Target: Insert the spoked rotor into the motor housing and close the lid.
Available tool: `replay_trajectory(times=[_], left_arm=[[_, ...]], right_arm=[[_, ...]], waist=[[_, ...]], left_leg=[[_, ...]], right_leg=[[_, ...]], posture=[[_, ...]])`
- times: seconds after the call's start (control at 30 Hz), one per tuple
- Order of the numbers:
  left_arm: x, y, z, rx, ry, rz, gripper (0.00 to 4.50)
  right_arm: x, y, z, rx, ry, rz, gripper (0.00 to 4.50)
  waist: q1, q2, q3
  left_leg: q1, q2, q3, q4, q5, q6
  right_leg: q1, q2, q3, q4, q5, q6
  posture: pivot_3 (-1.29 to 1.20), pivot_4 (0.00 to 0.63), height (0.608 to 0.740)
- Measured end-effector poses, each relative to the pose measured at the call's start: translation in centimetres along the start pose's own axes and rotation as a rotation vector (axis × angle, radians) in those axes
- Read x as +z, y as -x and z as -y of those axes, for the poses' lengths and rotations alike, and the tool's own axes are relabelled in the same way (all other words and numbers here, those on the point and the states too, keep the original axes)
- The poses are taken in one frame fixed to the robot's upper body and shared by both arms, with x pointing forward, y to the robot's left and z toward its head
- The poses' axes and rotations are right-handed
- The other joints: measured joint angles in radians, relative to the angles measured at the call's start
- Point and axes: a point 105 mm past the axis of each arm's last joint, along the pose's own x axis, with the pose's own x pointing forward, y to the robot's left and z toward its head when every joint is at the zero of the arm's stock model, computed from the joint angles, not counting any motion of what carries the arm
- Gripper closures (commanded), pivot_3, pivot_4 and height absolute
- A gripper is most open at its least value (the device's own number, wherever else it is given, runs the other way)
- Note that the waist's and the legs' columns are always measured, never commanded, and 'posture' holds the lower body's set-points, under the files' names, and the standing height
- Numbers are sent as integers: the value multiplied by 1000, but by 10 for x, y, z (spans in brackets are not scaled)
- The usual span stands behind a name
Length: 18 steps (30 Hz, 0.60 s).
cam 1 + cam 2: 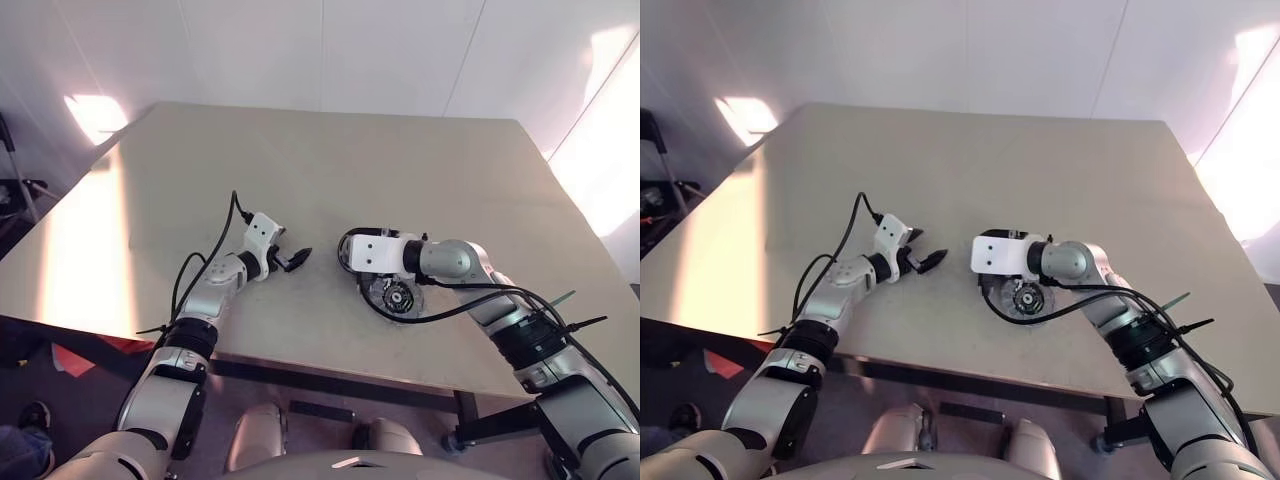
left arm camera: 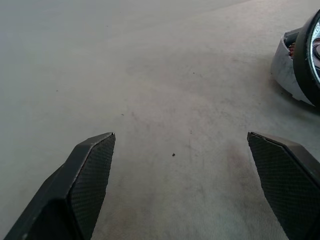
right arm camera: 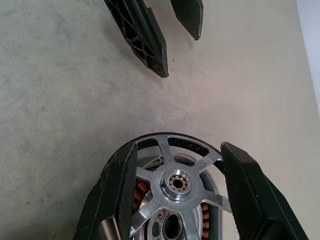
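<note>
The spoked rotor's dark rim [image 2: 305, 64] stands slanted above the motor housing, so next my right gripper releases it, shuts its fingers and presses the rotor [image 3: 176, 183] down flat.
The spoked rotor [image 3: 175, 182], a silver wheel inside a dark rim, sits between the fingers of my right gripper [image 3: 180, 146], which is shut on it. Copper windings of the motor housing [image 3: 140, 192] show through the gaps between the spokes. I cannot tell whether the rotor is seated in it. The lid [image 1: 395, 297], a grey round disc with a dark hub, lies on the table under my right wrist. My left gripper [image 1: 293, 260] hovers low over the bare table a short way left of the rotor, open and holding nothing.
The beige table [image 1: 330, 170] stretches far beyond both hands. Its front edge runs close below the lid. A black cable [image 1: 440, 312] from my right arm loops around the lid. White walls stand behind the table.
</note>
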Motion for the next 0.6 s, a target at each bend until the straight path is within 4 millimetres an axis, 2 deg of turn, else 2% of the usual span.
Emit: replay_trajectory(times=[0.27,0.47,0.6], left_arm=[[0,1,-1,4,-2,-2,0],[0,1,-1,3,-2,-1,0],[0,1,-1,1,-2,-1,0]], right_arm=[[-4,0,3,-4,7,-7,1552],[-7,7,13,-30,-18,-11,1552],[-14,16,22,-53,-78,-25,2402]], waist=[[1,0,0],[3,0,0],[3,0,0]], left_leg=[[1,0,0,3,0,0],[1,0,0,3,0,0],[1,0,0,3,0,0]], right_leg=[[2,0,0,0,1,-1],[2,0,0,1,1,-1],[2,0,0,1,1,-1]], posture=[[0,0,740],[0,0,740],[0,0,740]])
